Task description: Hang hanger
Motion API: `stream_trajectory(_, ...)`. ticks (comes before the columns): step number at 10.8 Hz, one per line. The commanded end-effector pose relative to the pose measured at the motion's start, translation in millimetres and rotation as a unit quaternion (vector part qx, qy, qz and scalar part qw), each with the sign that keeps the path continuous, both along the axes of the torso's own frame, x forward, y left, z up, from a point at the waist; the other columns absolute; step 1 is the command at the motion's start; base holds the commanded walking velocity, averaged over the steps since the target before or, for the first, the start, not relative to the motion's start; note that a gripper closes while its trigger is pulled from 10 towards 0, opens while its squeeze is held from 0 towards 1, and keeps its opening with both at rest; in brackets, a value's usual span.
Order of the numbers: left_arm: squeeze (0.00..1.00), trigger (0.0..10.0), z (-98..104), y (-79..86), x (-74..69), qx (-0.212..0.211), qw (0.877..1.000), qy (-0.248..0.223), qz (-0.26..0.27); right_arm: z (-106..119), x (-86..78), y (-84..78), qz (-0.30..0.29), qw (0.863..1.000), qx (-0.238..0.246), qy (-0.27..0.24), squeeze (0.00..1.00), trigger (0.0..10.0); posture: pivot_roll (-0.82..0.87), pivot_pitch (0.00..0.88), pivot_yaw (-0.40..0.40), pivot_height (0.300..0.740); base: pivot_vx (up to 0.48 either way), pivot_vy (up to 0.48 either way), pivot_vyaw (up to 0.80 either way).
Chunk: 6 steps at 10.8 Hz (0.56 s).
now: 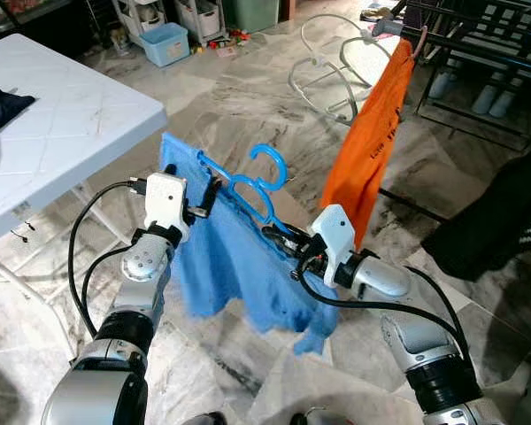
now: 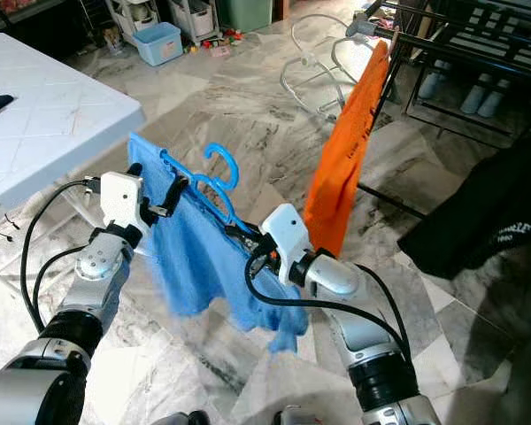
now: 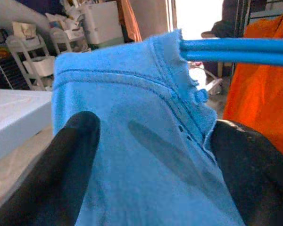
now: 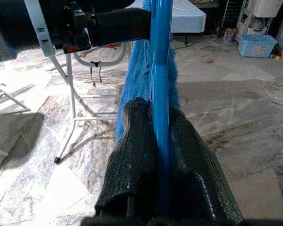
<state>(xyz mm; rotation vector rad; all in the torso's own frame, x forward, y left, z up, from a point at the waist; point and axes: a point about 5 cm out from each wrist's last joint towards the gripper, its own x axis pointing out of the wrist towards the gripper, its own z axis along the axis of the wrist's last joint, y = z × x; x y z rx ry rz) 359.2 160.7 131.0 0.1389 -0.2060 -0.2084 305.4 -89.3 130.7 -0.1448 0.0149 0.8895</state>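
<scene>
I expect the blue garment [image 1: 234, 266] to slide off the hanger and hang limp when I pull, because the hanger's bars go into an open edge of cloth [image 1: 203, 158].
A blue plastic hanger [image 1: 252, 190] carries a blue garment [image 1: 230, 257] and is held up in front of me, hook [image 1: 272, 164] pointing up. My right gripper [image 1: 285, 241] is shut on the hanger's lower bar [image 4: 160, 70], which runs between its two fingers. My left gripper [image 1: 208, 197] is at the hanger's other, cloth-covered end. In the left wrist view its fingers [image 3: 61, 165] stand apart, with the blue cloth [image 3: 141, 141] spread between them. The black drying rack [image 1: 478, 35] stands at the far right, with an orange garment [image 1: 372, 142] hanging on it.
A white folding table [image 1: 62, 124] is close on my left. A white frame of bent tubes stands on the marble floor ahead. A black garment [image 1: 496, 221] hangs at the right. A blue bin [image 1: 166, 42] and shelves stand at the back.
</scene>
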Motion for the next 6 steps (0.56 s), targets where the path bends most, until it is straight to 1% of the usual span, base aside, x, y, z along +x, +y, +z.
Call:
stream_trajectory(1,0.00,0.0,3.5,6.8,2.2,-0.002,1.000,-0.004,0.010,8.3,-3.8,3.3,0.013,1.000,0.016,-0.010,0.00,10.0,-0.27,0.142,0.060,0.740,0.000,0.000,0.00)
stream_trajectory(4,0.00,0.0,3.5,7.8,3.6,-0.004,1.000,-0.001,0.008,7.3,-6.5,4.6,0.014,1.000,0.017,-0.005,0.00,10.0,-0.28,0.139,0.066,0.740,0.000,0.000,0.00)
stream_trajectory(6,0.00,0.0,4.9,7.7,4.3,-0.005,1.000,-0.003,0.004,5.8,-5.0,1.3,0.004,1.000,0.014,-0.003,0.00,10.0,-0.28,0.137,0.067,0.740,0.000,0.000,0.00)
